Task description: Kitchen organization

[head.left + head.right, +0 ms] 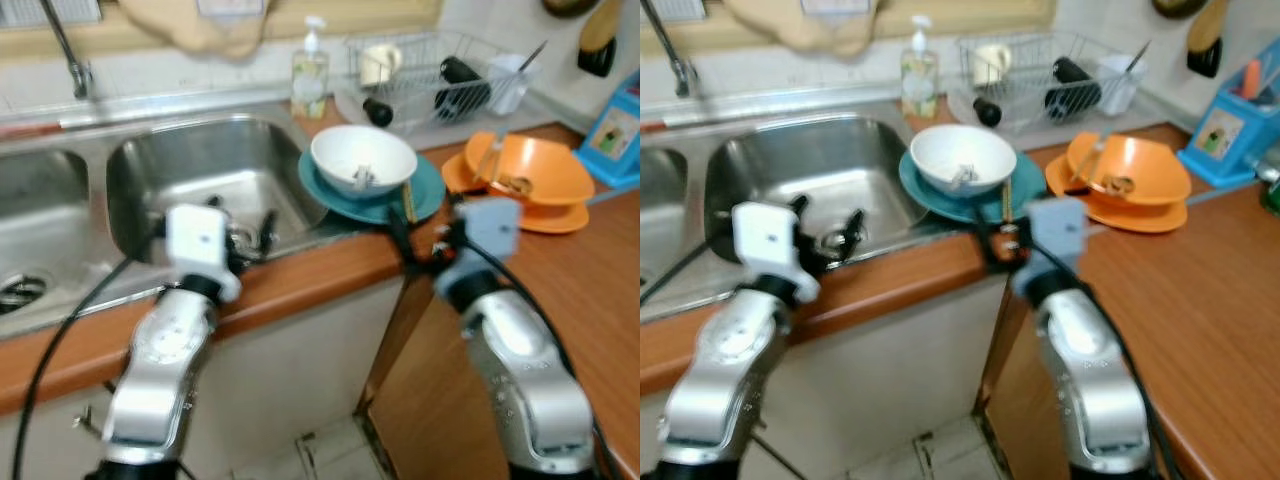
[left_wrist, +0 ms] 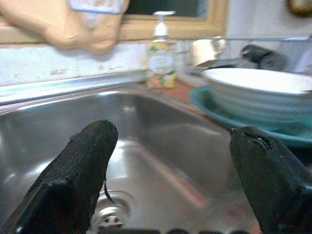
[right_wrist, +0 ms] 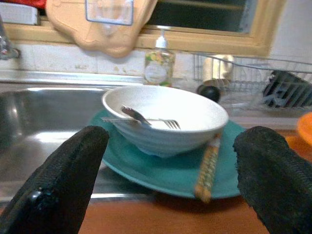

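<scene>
Only a fork and spoon [image 1: 364,178] can be seen against the white bowl's clean inside [image 1: 362,147], so the robot should expect the bowl to be empty when it lifts them out.
A white bowl [image 1: 362,159] holding a fork and spoon [image 3: 141,118] sits on a teal plate [image 1: 425,192] beside the steel sink [image 1: 205,180]. A wooden-handled utensil [image 3: 206,168] lies on the plate's near edge. My right gripper [image 1: 403,240] is open just in front of the plate, over the counter's edge. My left gripper [image 1: 250,235] is open at the sink's front rim, pointing into the basin. An orange bowl [image 1: 535,170] on an orange plate stands to the right.
A soap bottle [image 1: 309,72] stands behind the sink, with a wire dish rack [image 1: 440,75] holding a cup and dark items beside it. A blue box [image 1: 618,130] is at far right. A faucet [image 1: 68,50] rises at the back left. The wooden counter [image 1: 600,290] extends right.
</scene>
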Available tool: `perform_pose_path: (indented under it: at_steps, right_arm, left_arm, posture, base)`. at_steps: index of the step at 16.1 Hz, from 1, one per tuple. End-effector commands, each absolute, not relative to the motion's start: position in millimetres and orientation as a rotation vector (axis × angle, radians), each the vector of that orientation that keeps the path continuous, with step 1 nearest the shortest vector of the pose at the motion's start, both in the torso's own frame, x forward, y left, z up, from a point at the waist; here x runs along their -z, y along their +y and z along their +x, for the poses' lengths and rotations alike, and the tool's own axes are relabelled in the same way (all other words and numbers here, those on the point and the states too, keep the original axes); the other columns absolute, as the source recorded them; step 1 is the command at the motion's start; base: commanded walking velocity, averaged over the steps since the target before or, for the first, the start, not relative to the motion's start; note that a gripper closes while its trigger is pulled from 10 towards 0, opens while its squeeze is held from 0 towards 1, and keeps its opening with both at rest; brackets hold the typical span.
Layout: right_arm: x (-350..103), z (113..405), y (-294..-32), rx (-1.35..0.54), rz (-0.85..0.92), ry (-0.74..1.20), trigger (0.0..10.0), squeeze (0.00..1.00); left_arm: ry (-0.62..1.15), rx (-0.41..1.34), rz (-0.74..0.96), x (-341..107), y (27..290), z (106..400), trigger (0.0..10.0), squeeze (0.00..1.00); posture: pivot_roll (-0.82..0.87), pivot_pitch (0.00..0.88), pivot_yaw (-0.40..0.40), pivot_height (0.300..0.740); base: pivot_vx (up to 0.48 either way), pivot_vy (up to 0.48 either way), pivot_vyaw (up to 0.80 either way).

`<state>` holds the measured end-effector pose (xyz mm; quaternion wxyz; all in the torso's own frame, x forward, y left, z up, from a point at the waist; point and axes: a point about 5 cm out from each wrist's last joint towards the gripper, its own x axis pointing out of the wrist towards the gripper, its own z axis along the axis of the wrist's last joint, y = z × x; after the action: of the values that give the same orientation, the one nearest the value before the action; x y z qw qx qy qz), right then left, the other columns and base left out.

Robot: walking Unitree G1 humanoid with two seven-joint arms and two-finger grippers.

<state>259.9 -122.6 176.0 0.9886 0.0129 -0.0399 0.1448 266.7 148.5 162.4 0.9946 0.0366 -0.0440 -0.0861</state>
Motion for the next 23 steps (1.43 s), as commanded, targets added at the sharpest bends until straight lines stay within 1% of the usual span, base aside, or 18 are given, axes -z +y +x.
perform_pose_path:
  at_steps: [1,5,7,11,16,19,23]
  right_arm:
    - [-181.2,260.2,-129.9,-0.271,0.018,-0.098,10.0,0.0]
    - [-191.2,259.1,-127.7,-0.302,0.065,-0.159,10.0,0.0]
    - [-194.7,258.0,-124.8,-0.347,0.094,-0.165,10.0,0.0]
    - [-202.1,257.3,-120.7,-0.417,0.123,-0.172,10.0,0.0]
    - [-203.8,261.2,-118.5,-0.468,0.095,-0.118,10.0,0.0]
    - [-205.1,267.4,-116.2,-0.469,0.06,-0.086,10.0,0.0]
    - [-206.4,280.2,-112.5,-0.432,0.028,-0.066,10.0,0.0]
  left_arm:
    - [-0.103,0.202,0.061,-166.6,140.4,268.0,10.0,0.0]
    - [-0.106,0.203,0.065,-167.5,140.6,268.6,10.0,0.0]
    - [-0.108,0.205,0.068,-167.9,141.0,268.6,10.0,0.0]
    - [-0.126,0.219,0.051,-171.1,139.8,268.6,10.0,0.0]
    - [-0.084,0.323,0.061,-169.8,140.4,265.2,10.0,0.0]
    - [-0.087,0.334,0.095,-171.6,144.9,267.0,10.0,0.0]
    - [-0.093,0.373,0.117,-174.3,143.8,267.4,10.0,0.0]
  posture:
    - [-0.06,0.0,-0.016,0.74]
    - [-0.06,0.0,-0.014,0.74]
    - [-0.06,0.0,-0.013,0.74]
    - [-0.06,0.0,-0.013,0.74]
    - [-0.06,0.0,-0.016,0.74]
    - [-0.06,0.0,-0.013,0.74]
    - [-0.05,0.0,-0.014,0.74]
  base:
    - [0.296,0.0,0.0]
    - [0.293,0.0,0.0]
    - [0.296,0.0,0.0]
    - [0.0,0.0,0.0]
    - [0.0,0.0,0.0]
    - [0.0,0.0,0.0]
    - [0.0,0.0,0.0]
